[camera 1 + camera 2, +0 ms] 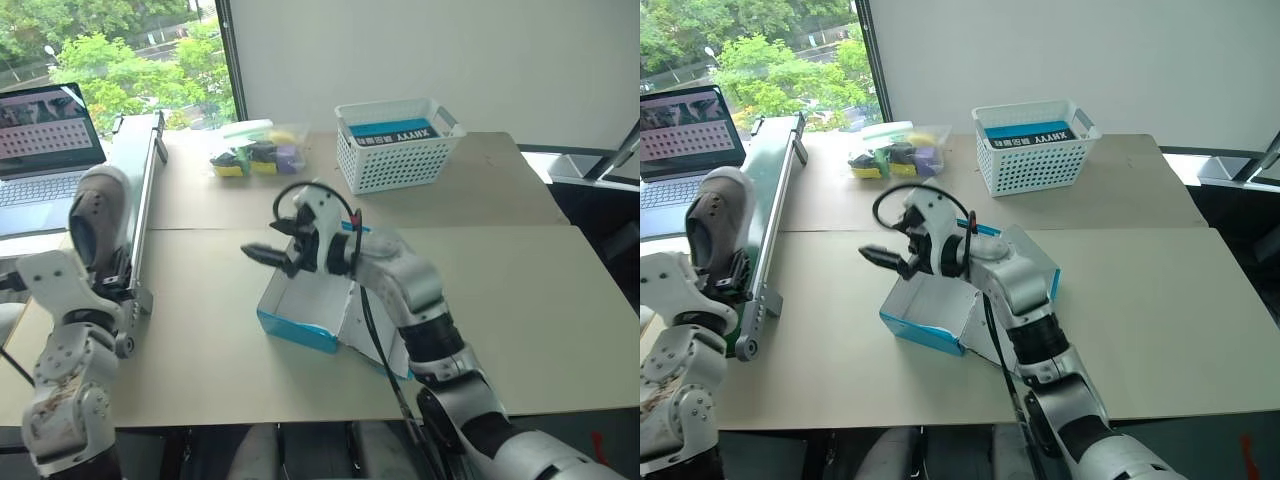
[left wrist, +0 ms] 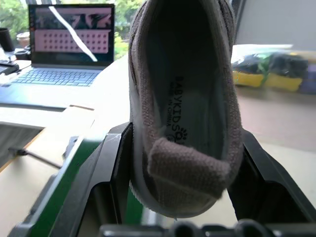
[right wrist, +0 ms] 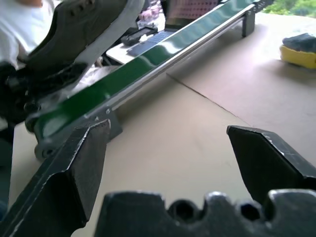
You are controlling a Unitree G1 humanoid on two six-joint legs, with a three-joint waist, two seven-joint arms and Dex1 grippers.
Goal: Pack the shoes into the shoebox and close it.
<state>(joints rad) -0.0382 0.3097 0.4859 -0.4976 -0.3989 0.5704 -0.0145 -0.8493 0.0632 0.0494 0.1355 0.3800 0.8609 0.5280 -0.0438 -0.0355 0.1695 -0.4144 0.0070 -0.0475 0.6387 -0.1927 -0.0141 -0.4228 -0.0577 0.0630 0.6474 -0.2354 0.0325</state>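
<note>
The robot's left gripper is holding the grey shoe upright by its heel (image 2: 190,170), so it should take the shoe's toe (image 1: 103,183) over to the right gripper to lay the shoe in the shoebox.
One grey shoe (image 1: 95,215) with a white sole is held heel-first and upright over the near end of the conveyor at the left. My left gripper (image 2: 185,168) is shut on its heel, a black finger (image 2: 116,163) on each side. The shoebox (image 1: 295,330), blue outside and white inside, lies open on the middle of the table, with its lid under my right forearm. My right gripper (image 1: 268,228) is open and empty. It hovers over the box's far left corner, pointing toward the conveyor.
A green conveyor belt (image 1: 140,190) runs along the table's left side. A laptop (image 1: 45,140) stands beyond it. A white lattice basket (image 1: 395,150) and a clear bag of coloured items (image 1: 255,150) sit at the back. Bare tabletop lies right of the box.
</note>
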